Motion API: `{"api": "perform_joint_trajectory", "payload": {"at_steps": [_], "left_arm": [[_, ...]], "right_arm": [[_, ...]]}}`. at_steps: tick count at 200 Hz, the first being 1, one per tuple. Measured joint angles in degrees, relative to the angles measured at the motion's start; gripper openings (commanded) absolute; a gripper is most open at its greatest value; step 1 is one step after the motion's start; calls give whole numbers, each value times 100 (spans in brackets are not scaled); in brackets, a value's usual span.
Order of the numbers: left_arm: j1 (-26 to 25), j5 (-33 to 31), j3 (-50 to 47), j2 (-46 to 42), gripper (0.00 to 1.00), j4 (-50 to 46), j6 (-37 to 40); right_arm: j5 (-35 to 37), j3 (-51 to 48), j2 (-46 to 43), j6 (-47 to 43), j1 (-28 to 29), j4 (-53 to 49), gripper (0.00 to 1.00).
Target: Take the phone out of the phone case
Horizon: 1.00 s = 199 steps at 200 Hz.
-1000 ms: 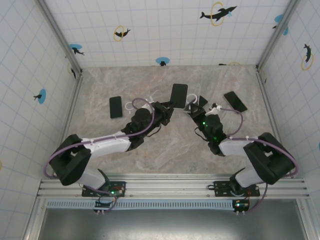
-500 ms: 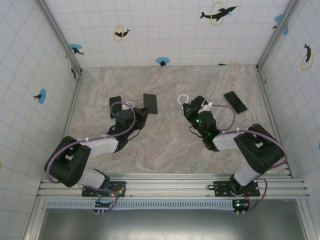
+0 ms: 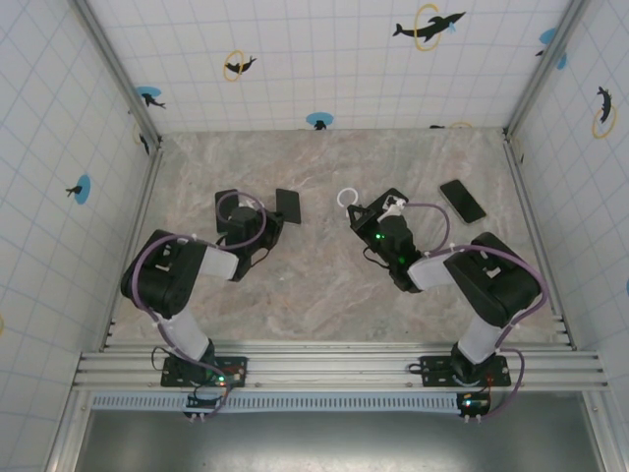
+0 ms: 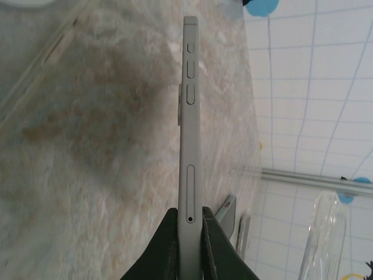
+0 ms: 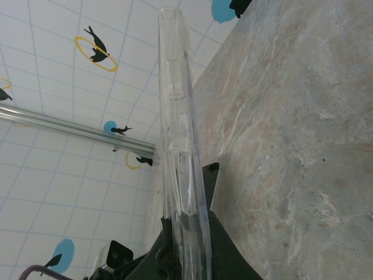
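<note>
My left gripper is holding the phone (image 3: 288, 205) free of the phone case above open marble (image 4: 125, 140), so it should keep lowering the phone until it rests there, then let go.
The phone (image 3: 288, 205), dark and slim, is out of its case and pinched at one end by my left gripper (image 3: 274, 212). In the left wrist view the phone (image 4: 189, 116) stands edge-on, grey with side buttons, clamped in that shut gripper (image 4: 189, 224). The clear phone case (image 3: 354, 205), with a white ring on it, hangs a short way to the right in my right gripper (image 3: 364, 213). Seen edge-on in the right wrist view, the case (image 5: 178, 128) is empty and squeezed in the shut right gripper (image 5: 186, 236). A clear gap of table separates phone and case.
A second black phone (image 3: 462, 200) lies flat at the right of the marble table (image 3: 324, 285). Another dark phone (image 3: 225, 200) lies at the left, partly behind my left arm. Tiled walls and metal posts close in the table on three sides.
The arms have drawn apart: the left gripper carried the phone leftward away from the case, and the right gripper kept the clear case, shifting slightly left.
</note>
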Motion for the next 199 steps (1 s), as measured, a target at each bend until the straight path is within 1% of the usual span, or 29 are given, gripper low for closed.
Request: {"api": "perform_joint_trajectory", "payload": {"at_steps": [45, 91, 104, 119, 148, 164, 199], "left_arm": [[114, 238, 334, 584, 1, 317, 44], [212, 367, 514, 815, 4, 339, 44], [245, 398, 575, 887, 7, 341, 44], [273, 444, 632, 933, 9, 341, 44], [306, 498, 656, 966, 20, 308, 52], [306, 503, 662, 973, 21, 221, 61], [306, 544, 678, 973, 27, 39, 66]], "right_arm": [[-28, 0, 50, 42, -2, 20, 4], [-94, 0, 138, 96, -17, 63, 5], [-125, 0, 170, 122, -17, 101, 5], [-164, 0, 221, 153, -17, 166, 5], [-234, 0, 308, 197, -17, 221, 5], [-273, 0, 361, 208, -17, 254, 5], [-308, 0, 411, 212, -20, 278, 5]]}}
